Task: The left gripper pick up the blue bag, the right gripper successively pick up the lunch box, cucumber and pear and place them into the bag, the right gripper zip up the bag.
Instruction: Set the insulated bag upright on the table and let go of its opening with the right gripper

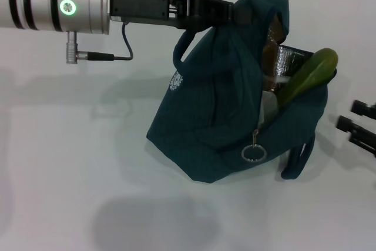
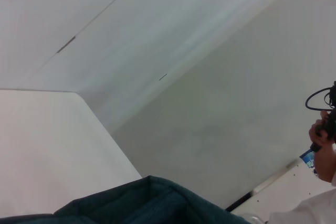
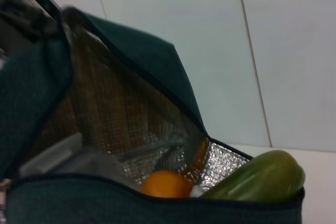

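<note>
I go on moving my right gripper's open fingers, which face the blue bag's sagging side point(image 1: 319, 109) across clear space, inward before they close on the bag's cloth point(image 1: 314, 120).
The blue bag point(image 1: 223, 116) hangs open above the white table, its upper flap held by my left gripper point(image 1: 226, 10), which is shut on the fabric. Bag cloth point(image 2: 152, 205) fills the lower edge of the left wrist view. The cucumber point(image 1: 308, 74) pokes out of the bag's mouth and leans on its rim. In the right wrist view the cucumber point(image 3: 262, 177) lies beside the orange point(image 3: 165, 184), with the lunch box point(image 3: 58, 153) deeper inside the silver lining. The zipper's ring pull point(image 1: 254, 153) dangles at the front. My right gripper point(image 1: 352, 119) is open at the right edge, apart from the bag.
The white table point(image 1: 88, 163) spreads to the left of the bag and in front of it. One loop handle point(image 1: 296, 160) droops at the bag's lower right. A person's hand point(image 2: 325, 150) shows far off in the left wrist view.
</note>
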Controlling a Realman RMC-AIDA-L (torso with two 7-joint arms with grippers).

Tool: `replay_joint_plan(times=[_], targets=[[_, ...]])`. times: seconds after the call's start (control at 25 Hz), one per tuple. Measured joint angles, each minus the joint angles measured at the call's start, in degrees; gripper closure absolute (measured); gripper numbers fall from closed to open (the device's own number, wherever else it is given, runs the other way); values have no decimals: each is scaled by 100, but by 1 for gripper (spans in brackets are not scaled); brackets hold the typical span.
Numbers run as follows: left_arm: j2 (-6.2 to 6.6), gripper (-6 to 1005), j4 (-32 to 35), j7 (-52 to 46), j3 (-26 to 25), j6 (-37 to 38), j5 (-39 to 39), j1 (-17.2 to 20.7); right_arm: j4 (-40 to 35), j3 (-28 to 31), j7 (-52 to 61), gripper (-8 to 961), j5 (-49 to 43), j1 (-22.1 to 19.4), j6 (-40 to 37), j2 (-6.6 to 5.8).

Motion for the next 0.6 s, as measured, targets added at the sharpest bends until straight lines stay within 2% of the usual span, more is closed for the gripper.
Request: replay_joint_plan(times=[0.36, 0.6], targets=[[19, 946, 0, -58, 2, 0, -8, -1, 624, -176, 50, 457, -5, 832, 957, 71], [36, 946, 0, -62, 2, 5, -9, -2, 868, -268, 61, 464, -6, 1150, 1147, 91]])
